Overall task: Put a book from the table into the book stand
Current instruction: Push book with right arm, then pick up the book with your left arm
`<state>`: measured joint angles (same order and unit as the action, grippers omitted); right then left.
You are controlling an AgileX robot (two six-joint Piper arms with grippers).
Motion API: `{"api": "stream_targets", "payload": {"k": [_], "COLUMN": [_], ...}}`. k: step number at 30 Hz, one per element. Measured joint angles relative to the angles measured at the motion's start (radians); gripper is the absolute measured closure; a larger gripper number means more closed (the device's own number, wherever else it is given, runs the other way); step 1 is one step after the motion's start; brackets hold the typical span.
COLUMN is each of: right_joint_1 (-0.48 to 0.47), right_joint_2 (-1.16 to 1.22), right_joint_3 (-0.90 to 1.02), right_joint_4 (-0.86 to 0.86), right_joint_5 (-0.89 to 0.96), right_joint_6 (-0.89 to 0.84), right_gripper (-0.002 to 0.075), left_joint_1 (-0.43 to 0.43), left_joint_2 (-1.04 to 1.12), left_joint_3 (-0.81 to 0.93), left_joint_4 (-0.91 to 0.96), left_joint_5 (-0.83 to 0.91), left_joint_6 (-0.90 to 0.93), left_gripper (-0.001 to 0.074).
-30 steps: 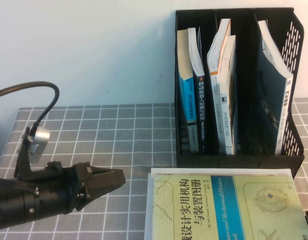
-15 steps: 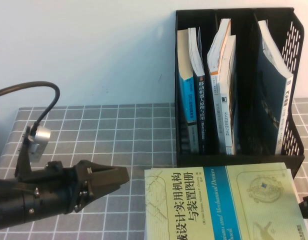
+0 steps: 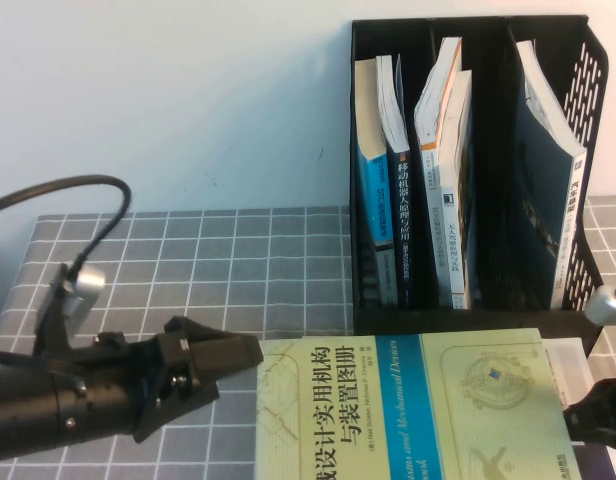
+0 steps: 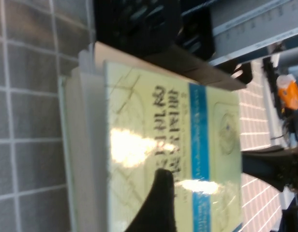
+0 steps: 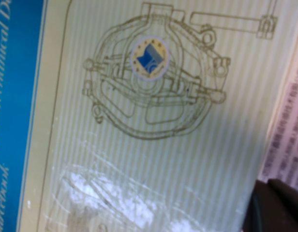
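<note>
The lower cover (image 4: 66, 145) sticks out past the thick pages, so the yellow-green book (image 3: 413, 408) will stay straight and shut when I pick it up by its edge.
The pale yellow-green book (image 3: 408, 410) with a blue band lies flat at the table's (image 3: 188, 260) front, just before the black book stand (image 3: 586, 290). It fills the right wrist view (image 5: 139, 121) and shows in the left wrist view (image 4: 154, 145). My left gripper (image 3: 243, 355) is at the book's left edge and open; one finger (image 4: 161, 198) reaches over the cover. My right gripper (image 3: 588, 415) is at the book's right edge, with a dark part (image 5: 279, 208) beside the cover.
The stand's three compartments each hold upright books (image 3: 388, 200). A white book (image 3: 566, 355) lies under the yellow-green one and sticks out at its right. Bare grey grid cloth lies left of the stand.
The book has slid left, up to my left gripper's tip, uncovering the white book on the right. My right gripper has come into view at the book's right edge.
</note>
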<state>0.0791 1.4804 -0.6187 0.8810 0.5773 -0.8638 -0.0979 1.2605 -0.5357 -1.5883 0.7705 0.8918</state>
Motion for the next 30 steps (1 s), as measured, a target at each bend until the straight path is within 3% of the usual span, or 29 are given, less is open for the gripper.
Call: {"api": "stream_targets", "payload": {"k": [19,30], "right_joint_1": [0.038,0.038], "right_joint_2": [0.000,0.000], "right_joint_3": [0.000,0.000], "right_joint_4": [0.011,-0.010], "right_joint_5": [-0.024,-0.024], "right_joint_6": [0.003,0.018], "right_gripper": [0.0728,0.0728], "left_joint_1": [0.000,0.000], "left_joint_2": [0.416,0.618], "left_joint_3": [-0.002,-0.014], "left_joint_4": [-0.016,-0.121], "left_joint_5": [0.078,0.344], "left_joint_6": [0.151,0.347], "left_gripper": [0.0079,0.0086]}}
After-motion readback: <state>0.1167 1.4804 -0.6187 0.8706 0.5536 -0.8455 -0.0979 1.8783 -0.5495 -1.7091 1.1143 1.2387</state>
